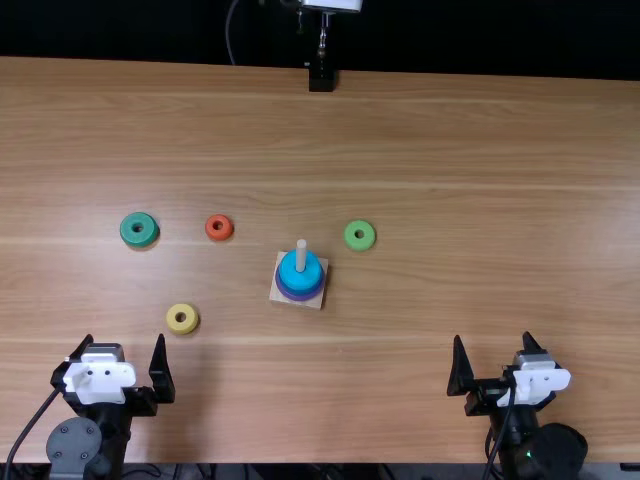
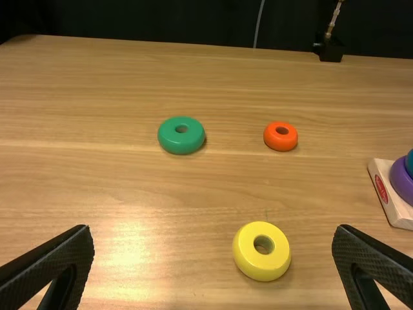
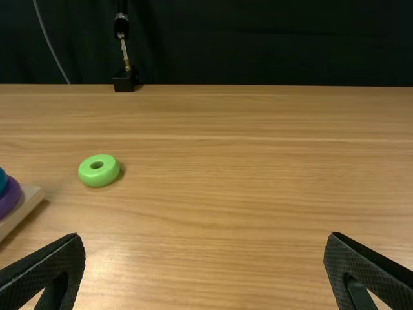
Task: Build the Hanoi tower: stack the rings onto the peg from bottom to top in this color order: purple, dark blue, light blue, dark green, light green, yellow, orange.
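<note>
The square base [image 1: 278, 292] sits loose on the wood, so it should turn a little when I put the dark green ring over the peg.
My left gripper [image 1: 125, 350] stands open at the near left of the table; in the left wrist view the same gripper [image 2: 213, 236] has nothing between its fingers. My right gripper [image 1: 492, 345], open and holding nothing, is at the near right; the right wrist view shows this gripper [image 3: 201, 242] too. Light blue [image 1: 301, 272] and purple [image 1: 299, 295] rings sit around the peg [image 1: 301, 255] on its square base [image 1: 316, 300]; dark blue is hard to make out. Loose on the table lie the dark green [image 1: 139, 230], orange [image 1: 219, 227], yellow [image 1: 182, 319] and light green [image 1: 360, 235] rings.
The wooden table [image 1: 480, 180] extends widely around the rings. At its far edge stands a black clamp with a metal stem [image 1: 321, 75], and a thin cable hangs behind. Yellow lies closest to my left gripper.
</note>
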Robot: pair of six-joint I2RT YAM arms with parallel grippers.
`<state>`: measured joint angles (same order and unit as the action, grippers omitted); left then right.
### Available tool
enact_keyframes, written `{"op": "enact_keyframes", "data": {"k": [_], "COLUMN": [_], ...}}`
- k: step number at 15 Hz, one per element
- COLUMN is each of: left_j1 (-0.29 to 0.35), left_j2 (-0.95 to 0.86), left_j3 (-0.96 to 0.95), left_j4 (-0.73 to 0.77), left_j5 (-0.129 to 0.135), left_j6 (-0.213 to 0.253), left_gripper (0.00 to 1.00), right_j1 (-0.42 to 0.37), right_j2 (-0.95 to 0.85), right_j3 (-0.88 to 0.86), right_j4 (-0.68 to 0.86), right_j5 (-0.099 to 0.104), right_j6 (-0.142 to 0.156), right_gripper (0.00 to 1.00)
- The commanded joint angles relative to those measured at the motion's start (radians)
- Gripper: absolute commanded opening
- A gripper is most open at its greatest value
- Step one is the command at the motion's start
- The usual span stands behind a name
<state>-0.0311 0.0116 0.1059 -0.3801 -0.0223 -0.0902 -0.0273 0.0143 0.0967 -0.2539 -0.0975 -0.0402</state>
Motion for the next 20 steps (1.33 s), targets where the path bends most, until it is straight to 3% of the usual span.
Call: {"op": "enact_keyframes", "data": {"k": [1,8,20], "left_j1": [0.005,0.005,0.005], "left_j2": [-0.012,-0.012,-0.012], "left_j3": [-0.106,-0.106,-0.106], "left_j4": [-0.082,-0.082,-0.082], "left_j5": [-0.002,-0.002,-0.002], "left_j6": [0.006,0.006,0.006], "left_gripper": [1.0,1.0,1.0], "right_j1": [-0.016,-0.02,-0.02], "right_j2": [-0.014,-0.014,-0.014], "right_j3": [-0.032,-0.081,-0.081], "right_j4": [0.01,-0.066,-0.066], "right_j5": [-0.006,-0.002,-0.002], "right_j6": [-0.004,-0.002,-0.002], "right_gripper": [1.0,1.0,1.0]}}
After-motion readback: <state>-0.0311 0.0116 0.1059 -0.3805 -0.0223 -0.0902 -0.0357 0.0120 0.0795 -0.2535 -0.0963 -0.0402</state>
